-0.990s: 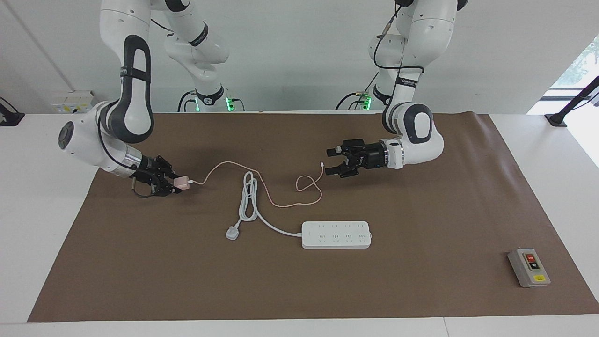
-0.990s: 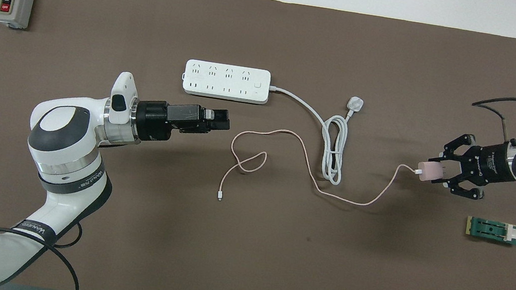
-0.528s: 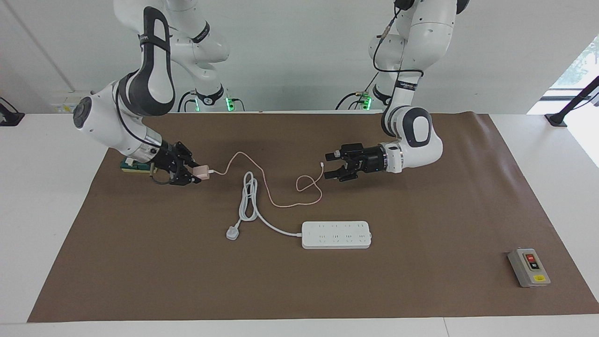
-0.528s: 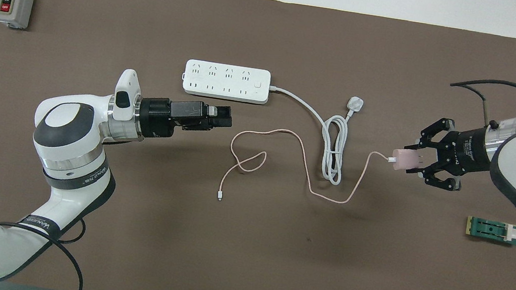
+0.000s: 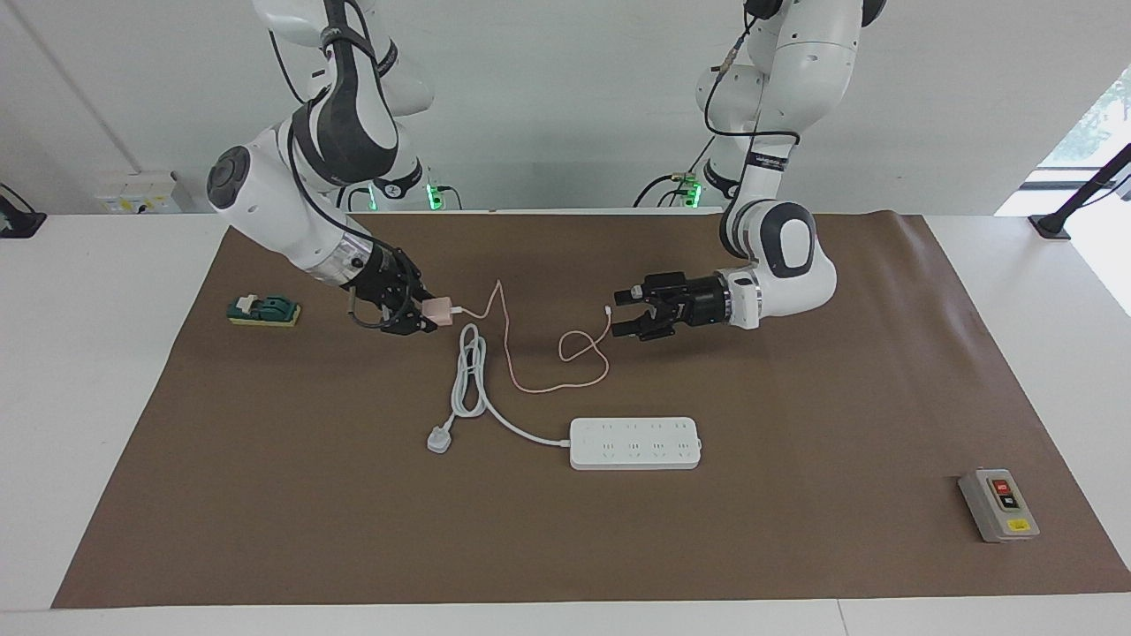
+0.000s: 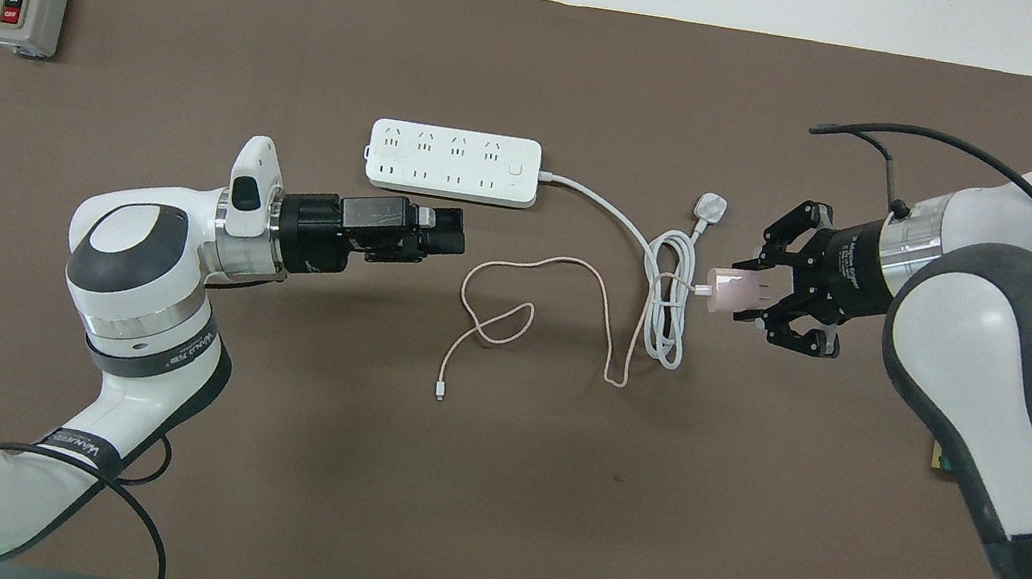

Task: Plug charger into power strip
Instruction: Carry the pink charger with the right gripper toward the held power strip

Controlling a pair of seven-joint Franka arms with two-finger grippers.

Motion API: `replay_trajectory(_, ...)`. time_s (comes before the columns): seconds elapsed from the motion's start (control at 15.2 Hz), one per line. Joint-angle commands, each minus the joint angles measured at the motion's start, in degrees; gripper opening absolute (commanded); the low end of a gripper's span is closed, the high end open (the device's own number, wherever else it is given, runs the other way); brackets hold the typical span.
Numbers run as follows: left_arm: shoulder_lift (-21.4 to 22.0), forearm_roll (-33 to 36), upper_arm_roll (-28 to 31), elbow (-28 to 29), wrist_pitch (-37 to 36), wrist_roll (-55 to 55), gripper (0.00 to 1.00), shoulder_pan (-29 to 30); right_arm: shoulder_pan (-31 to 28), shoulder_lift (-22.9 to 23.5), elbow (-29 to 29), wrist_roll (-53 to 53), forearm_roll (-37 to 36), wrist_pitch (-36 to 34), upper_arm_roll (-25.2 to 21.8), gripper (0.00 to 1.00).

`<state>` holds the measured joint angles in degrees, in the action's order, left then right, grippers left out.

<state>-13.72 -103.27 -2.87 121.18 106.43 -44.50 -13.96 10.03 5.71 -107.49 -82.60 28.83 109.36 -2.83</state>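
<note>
The thin pink cable is lying in slack loops (image 6: 530,309), and its loose end (image 6: 439,392) will therefore hardly move when the robot carries the pale pink charger to the power strip.
My right gripper (image 5: 424,314) (image 6: 749,297) is shut on the pale pink charger (image 5: 436,308) (image 6: 730,292) and holds it in the air, beside the coiled white cord. The charger's thin pink cable (image 5: 583,340) (image 6: 580,268) trails across the mat in loops. The white power strip (image 5: 634,442) (image 6: 453,163) lies flat, farther from the robots than the cable loops. My left gripper (image 5: 626,312) (image 6: 453,232) hangs open over the mat by the cable's loose end, with nothing between its fingers.
The strip's thick white cord (image 5: 468,371) (image 6: 666,301) is coiled beside the strip and ends in a white plug (image 5: 438,439) (image 6: 710,206). A grey switch box (image 5: 998,505) (image 6: 27,9) sits toward the left arm's end. A green block (image 5: 263,311) lies toward the right arm's end.
My right arm has carried the charger from its own end of the table toward the white cord coil, bunching up the pink cable and reaching over the green block. The left arm has barely moved.
</note>
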Motion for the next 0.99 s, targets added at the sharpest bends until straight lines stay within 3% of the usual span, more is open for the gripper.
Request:
replay_trajectory(0.0, -0.69, -1.06, 0.49, -1.82, 1.41, 1.17, 0.97, -1.41, 2.53, 1.67, 2.82, -5.09, 1.31, 2.68, -0.16, 0.00)
replay_trajectory(0.46, -1.39, -1.06, 0.49, -3.58, 3.35, 0.73, 0.97, -3.09, 11.41, 2.55, 2.03, -12.49, 1.67, 12.35, -0.16, 0.00)
replay_trajectory(0.92, -3.33, -2.29, 0.49, -5.78, 4.57, -0.32, 0.98, -5.02, 15.89, 3.69, 3.78, -18.47, 3.77, 16.49, -0.16, 0.00)
